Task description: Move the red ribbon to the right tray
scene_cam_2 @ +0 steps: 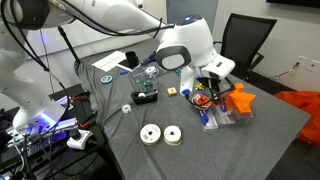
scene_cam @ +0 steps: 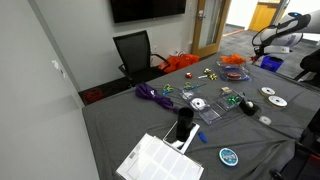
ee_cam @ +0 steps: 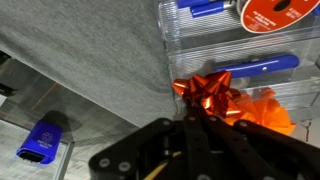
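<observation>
My gripper has the red ribbon in its fingers, and there is open space beside the blue pens. It should keep going toward that tray space and let go there.
The red ribbon is a shiny red bow. In the wrist view it sits at the edge of a clear plastic tray, right at my fingertips. My gripper has its fingers pressed together on the bow's lower part. An orange crinkled item lies right beside the bow. In an exterior view the gripper hangs over the ribbon at the clear tray. In an exterior view the arm reaches in at the far end of the table.
The tray holds blue pens and a red disc. A blue bin stands to the right. Discs and small parts lie on the grey cloth. A black chair stands by the table.
</observation>
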Controlling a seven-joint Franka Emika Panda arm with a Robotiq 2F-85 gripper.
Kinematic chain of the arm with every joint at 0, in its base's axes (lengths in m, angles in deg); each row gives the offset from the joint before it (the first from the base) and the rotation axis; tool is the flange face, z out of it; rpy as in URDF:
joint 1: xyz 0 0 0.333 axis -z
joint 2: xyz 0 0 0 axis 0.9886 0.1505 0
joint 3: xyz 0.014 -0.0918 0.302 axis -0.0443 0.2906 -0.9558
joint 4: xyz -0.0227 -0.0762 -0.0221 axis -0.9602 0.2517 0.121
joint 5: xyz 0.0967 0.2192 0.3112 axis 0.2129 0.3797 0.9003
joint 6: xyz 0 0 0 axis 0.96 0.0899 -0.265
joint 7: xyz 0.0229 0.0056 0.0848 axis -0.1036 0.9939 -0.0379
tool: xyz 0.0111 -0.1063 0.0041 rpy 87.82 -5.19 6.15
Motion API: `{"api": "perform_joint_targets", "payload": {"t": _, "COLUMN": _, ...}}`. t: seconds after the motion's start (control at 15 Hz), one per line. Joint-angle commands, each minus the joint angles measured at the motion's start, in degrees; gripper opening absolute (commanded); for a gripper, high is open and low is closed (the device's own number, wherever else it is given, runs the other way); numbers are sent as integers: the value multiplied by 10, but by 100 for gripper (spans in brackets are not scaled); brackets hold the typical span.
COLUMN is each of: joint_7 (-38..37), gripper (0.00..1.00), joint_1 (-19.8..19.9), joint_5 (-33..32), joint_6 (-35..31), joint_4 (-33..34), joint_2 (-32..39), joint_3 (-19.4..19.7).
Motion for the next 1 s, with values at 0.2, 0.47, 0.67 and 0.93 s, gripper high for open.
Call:
{"api": "perform_joint_targets", "payload": {"t": 0.2, "joint_7": -51, "gripper": 0, "joint_1": -5, "joint_5": -50, "joint_6": 42, "joint_4": 91, "joint_2": 79, "joint_3": 5}}
{"api": "perform_joint_targets", "payload": {"t": 0.47, "joint_7": -49, "gripper": 0, "joint_1": -12, "joint_5": -60, "joint_6": 69, "joint_4": 133, "joint_2": 116, "joint_3": -3}}
{"api": "perform_joint_targets", "payload": {"t": 0.67, "joint_7": -43, "gripper": 0, "joint_1": -12, "joint_5": -66, "joint_6": 90, "joint_4": 165, "joint_2": 137, "joint_3": -5}}
{"api": "perform_joint_targets", "payload": {"t": 0.93, "joint_7": -40, "gripper": 26, "joint_1": -13, "joint_5": -82, "joint_6": 115, "joint_4": 197, "joint_2": 154, "joint_3": -1}}
